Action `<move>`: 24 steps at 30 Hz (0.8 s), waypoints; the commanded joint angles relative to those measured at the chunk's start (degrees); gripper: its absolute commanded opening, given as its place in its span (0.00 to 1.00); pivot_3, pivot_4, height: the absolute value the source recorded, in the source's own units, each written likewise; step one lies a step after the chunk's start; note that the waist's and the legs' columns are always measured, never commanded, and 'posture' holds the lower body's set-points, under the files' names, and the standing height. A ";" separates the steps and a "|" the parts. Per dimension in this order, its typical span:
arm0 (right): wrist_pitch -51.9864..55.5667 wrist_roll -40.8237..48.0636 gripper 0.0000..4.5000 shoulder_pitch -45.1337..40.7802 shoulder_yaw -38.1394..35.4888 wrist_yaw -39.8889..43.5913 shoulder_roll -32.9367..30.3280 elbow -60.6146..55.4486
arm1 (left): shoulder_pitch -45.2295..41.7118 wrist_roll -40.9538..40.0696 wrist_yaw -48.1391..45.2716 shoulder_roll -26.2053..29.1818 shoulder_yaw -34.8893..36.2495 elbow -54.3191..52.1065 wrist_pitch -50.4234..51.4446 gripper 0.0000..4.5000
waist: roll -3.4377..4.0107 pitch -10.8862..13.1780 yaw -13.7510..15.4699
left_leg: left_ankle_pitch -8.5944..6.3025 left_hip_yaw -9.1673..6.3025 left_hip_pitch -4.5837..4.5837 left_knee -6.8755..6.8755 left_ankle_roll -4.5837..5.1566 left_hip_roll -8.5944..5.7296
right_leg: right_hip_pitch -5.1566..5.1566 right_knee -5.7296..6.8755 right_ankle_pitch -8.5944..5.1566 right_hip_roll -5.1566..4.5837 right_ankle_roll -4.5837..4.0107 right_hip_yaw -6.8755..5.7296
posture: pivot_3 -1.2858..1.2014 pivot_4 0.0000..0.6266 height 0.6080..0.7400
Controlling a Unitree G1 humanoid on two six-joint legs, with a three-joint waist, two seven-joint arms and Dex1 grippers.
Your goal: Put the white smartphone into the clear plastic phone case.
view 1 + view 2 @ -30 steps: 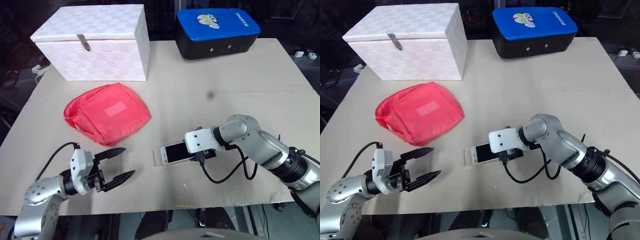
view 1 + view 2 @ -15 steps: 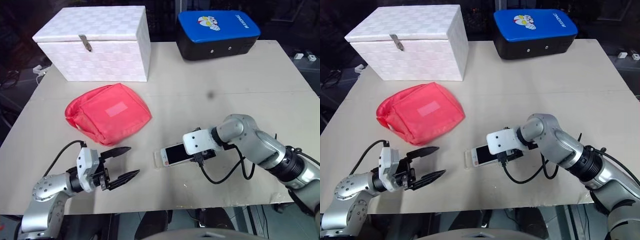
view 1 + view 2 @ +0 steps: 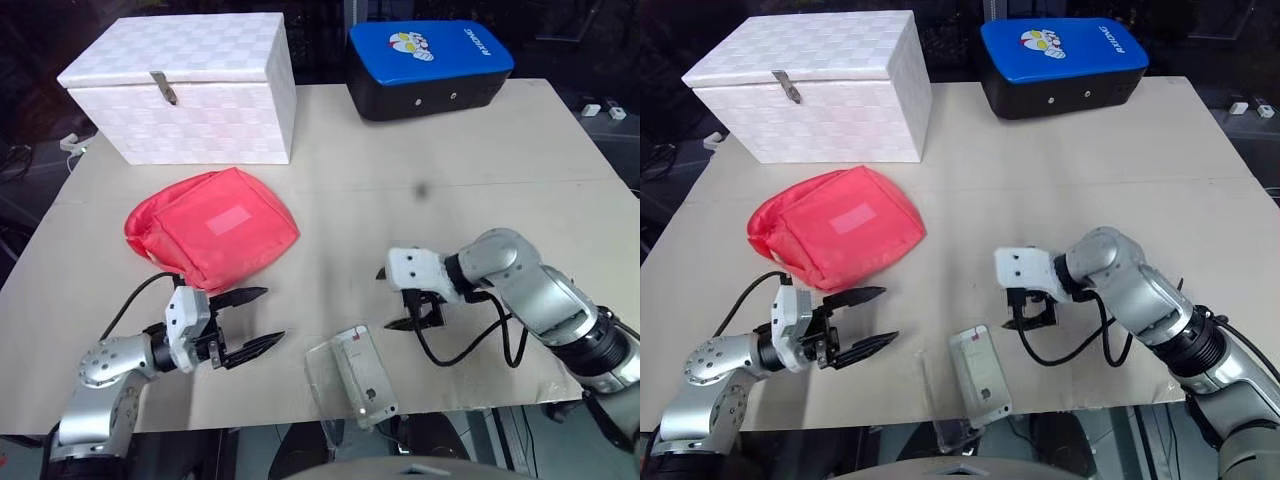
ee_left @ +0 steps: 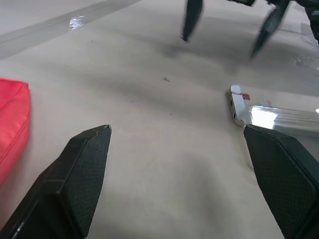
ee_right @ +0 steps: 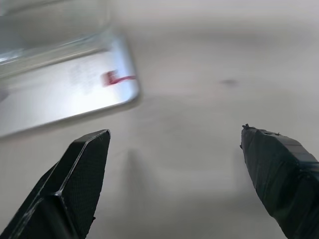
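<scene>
Next, my right gripper moves away while my left gripper moves the case [image 3: 320, 380] farther forward over the table, because the clear plastic phone case lies against the white smartphone's long side [image 3: 345, 372].
The white smartphone [image 3: 368, 378] lies flat at the table's front edge, its long side running toward me. The clear plastic phone case [image 3: 322, 378] shows along its left side, under or against it; I cannot tell whether the phone sits in it. My right gripper [image 3: 398, 300] hovers open just behind the phone, holding nothing. In the right wrist view the phone's corner [image 5: 70, 92] lies past one open finger [image 5: 75, 189]. My left gripper [image 3: 270, 316] stands open and empty to the left of the case. The left wrist view shows the phone's end [image 4: 238, 105].
A red pouch [image 3: 212, 228] lies behind my left gripper. A white box [image 3: 180, 85] and a blue-topped black case [image 3: 430, 65] stand at the back. A black cable [image 3: 470, 345] loops on the table by my right wrist. The table's front edge [image 3: 450, 408] runs right by the phone.
My right gripper has opened and let go of the phone, then lifted clear. Phone and case have dropped to the front edge and turned lengthwise, the phone flipping face down. My left gripper stays open.
</scene>
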 commanded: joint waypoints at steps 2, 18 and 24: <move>1.50 2.64 0.98 2.23 -4.82 -3.39 -0.14 -2.28 | -0.21 -0.22 -0.23 0.21 -0.26 -0.96 -0.41 0.97 | 0.00 0.00 0.11 | 0.00 0.00 -0.01 0.00 0.00 0.00 | 0.00 -0.01 0.00 0.00 0.00 0.00 | 0.52 0.24 1.00; -3.36 15.46 0.98 22.44 -14.18 -4.48 -8.25 -17.26 | 0.74 2.45 -6.71 3.29 -6.70 -4.69 -2.47 0.97 | 0.01 0.00 0.46 | 0.00 0.01 -0.03 0.02 0.01 0.00 | 0.02 0.02 0.00 -0.02 0.00 -0.01 | 0.52 0.24 1.00; -8.94 15.45 0.98 28.57 -14.61 -5.74 -10.74 -19.03 | -0.85 7.38 -7.87 5.60 -15.10 -7.10 0.63 0.97 | 0.00 0.00 0.23 | 0.00 0.03 0.05 0.03 0.01 0.00 | 0.09 0.05 0.00 -0.01 0.01 0.01 | 0.52 0.24 1.00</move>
